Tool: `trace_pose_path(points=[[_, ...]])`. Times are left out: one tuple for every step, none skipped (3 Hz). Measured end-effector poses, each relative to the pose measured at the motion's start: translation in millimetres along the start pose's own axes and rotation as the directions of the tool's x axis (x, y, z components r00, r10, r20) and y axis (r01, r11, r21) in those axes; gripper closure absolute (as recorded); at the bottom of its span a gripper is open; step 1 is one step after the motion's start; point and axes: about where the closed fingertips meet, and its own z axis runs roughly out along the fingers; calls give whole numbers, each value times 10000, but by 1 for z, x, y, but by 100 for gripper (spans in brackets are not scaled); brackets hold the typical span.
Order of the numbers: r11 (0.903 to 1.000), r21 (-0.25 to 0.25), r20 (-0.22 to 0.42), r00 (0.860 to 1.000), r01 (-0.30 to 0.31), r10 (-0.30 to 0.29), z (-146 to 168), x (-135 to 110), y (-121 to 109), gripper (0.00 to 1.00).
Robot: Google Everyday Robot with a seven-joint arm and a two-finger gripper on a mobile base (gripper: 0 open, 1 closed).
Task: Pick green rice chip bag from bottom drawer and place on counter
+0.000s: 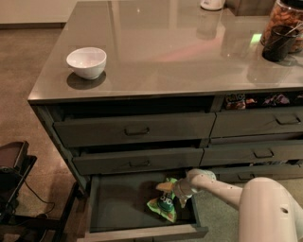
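My gripper is to lift the green rice chip bag out, and the dark drawer's bottom looks clear around the bag. I should expect an empty drawer when the bag comes out.
The green rice chip bag lies on the dark floor of the open bottom drawer, towards its right side. My gripper reaches down into the drawer from the right on the white arm. It sits right at the bag's upper edge, with its tan fingers spread apart on either side of that edge. The counter is the glossy grey-brown top above the drawers.
A white bowl stands at the counter's front left. A dark cup and a jar of snacks stand at the back right. Closed drawers with metal handles sit above the open one. A dark stand is at the left on the floor.
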Motion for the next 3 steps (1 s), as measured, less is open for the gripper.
trace_pose_path(points=[[9989,-265,-270,9989,-380,373,15,4,-1,10],[9951,-438,-606,9944,-889,862,27,3,-11,28],[9913,-398,-617,9905,-1258,1232,28,2,-12,52]])
